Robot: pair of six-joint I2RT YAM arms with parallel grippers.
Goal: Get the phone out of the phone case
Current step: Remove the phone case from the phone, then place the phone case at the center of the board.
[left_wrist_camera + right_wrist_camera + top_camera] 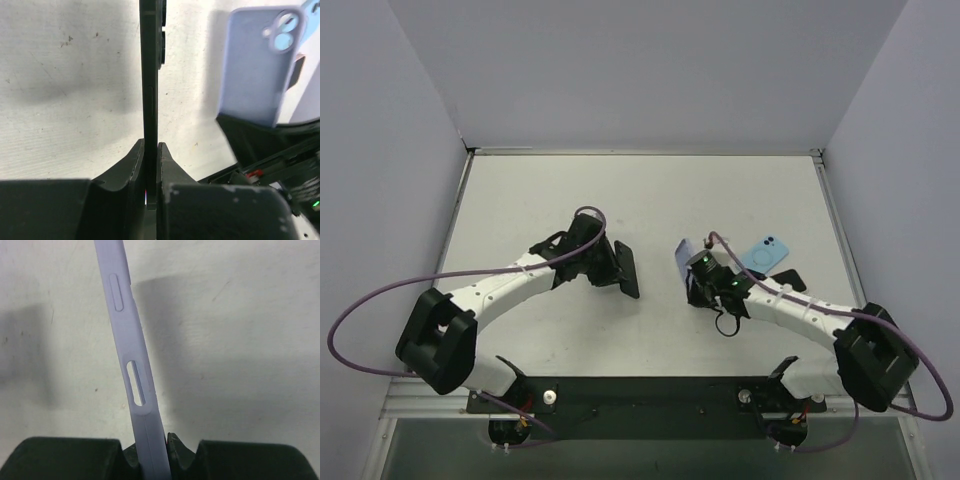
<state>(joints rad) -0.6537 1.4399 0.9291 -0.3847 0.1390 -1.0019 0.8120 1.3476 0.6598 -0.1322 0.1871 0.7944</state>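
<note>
The lavender case (684, 257) is clear of the black phone, so my right gripper should keep going toward the open space (744, 200) beyond the light blue case and let go of the lavender case there.
The black phone (627, 268) hangs above the table left of centre, out of its case, with my left gripper (608, 264) shut on its end. In the left wrist view the phone (150, 75) stands edge-on, clamped between the two fingers of the gripper (150, 165). The lavender phone case (686, 255) is held apart from it, to the right, by my right gripper (699, 274). That case (255, 65) shows its camera cutout in the left wrist view. In the right wrist view the case (131, 355) runs up edge-on from the shut gripper (157, 450).
A light blue phone case (764, 255) with a ring on its back lies flat on the table (520, 200) to the right. A small black object (788, 281) sits just in front of it. Grey walls enclose the table on three sides.
</note>
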